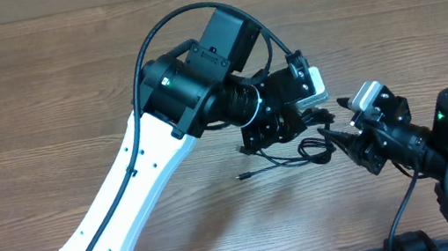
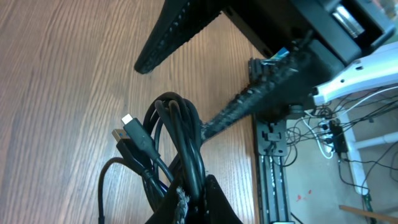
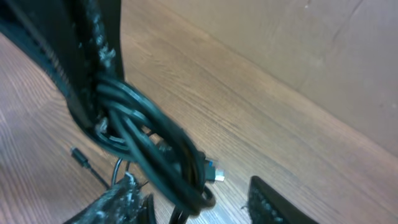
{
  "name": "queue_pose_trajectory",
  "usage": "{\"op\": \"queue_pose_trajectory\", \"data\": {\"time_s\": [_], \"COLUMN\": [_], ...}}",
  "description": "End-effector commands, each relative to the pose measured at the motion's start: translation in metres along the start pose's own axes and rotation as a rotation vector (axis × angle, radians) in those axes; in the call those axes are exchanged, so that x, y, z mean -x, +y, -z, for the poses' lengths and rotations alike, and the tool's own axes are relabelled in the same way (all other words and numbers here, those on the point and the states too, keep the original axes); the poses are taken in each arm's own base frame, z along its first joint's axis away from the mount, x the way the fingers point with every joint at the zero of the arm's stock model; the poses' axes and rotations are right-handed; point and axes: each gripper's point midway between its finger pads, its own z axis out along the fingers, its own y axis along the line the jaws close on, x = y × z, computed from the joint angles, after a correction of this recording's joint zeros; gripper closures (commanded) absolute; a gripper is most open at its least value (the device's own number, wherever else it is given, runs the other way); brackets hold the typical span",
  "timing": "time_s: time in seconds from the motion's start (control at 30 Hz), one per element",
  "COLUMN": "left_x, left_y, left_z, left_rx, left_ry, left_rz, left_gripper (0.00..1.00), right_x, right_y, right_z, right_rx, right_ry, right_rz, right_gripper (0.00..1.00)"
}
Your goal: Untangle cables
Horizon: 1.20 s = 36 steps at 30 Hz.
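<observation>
The bundle's loops [image 3: 127,118] are pinched together in my left gripper, so my right gripper should close on the looped end [image 3: 198,198] and keep hold of it while my left gripper opens.
The cables [image 2: 177,134] are a bundle of thin black cords, held above the wooden table. My left gripper [image 2: 196,202] is shut on the bundle's upper part. A plug with a silvery tip [image 2: 128,120] sticks out at the left. In the right wrist view the same bundle [image 3: 155,149] hangs from the left gripper's fingers [image 3: 87,62]. Its looped end lies between the spread fingers of my right gripper [image 3: 193,208], which is open around it. From overhead, the left gripper [image 1: 295,124] and the right gripper [image 1: 332,132] meet over the loose cords [image 1: 299,152].
One cord end with a small plug [image 1: 241,177] lies on the table left of the bundle. The table's edge with a black rail [image 2: 273,162] runs at the right of the left wrist view, with floor wiring beyond. A beige board [image 3: 298,43] stands behind the table.
</observation>
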Motion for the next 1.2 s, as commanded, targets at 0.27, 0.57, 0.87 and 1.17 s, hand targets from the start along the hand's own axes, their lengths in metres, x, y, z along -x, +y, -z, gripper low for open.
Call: {"op": "queue_pose_trajectory", "data": {"time_s": [0.27, 0.57, 0.87, 1.17], "left_x": [0.025, 0.035, 0.039, 0.029], "left_y": [-0.010, -0.003, -0.001, -0.007], "left_z": [0.008, 0.009, 0.010, 0.009], "left_rx": [-0.022, 0.009, 0.017, -0.013], "left_ry": [-0.091, -0.129, -0.141, -0.107], "left_rz": [-0.053, -0.071, -0.082, -0.050], "left_gripper": [0.96, 0.96, 0.96, 0.96], "right_x": [0.021, 0.005, 0.001, 0.004], "right_y": [0.012, 0.023, 0.026, 0.024], "right_z": [0.008, 0.008, 0.009, 0.008], "right_rx": [0.060, 0.107, 0.119, 0.111], "right_ry": [-0.071, -0.013, 0.005, -0.010], "right_rz": [0.075, 0.017, -0.026, -0.012], "right_gripper": [0.93, 0.96, 0.96, 0.13]}}
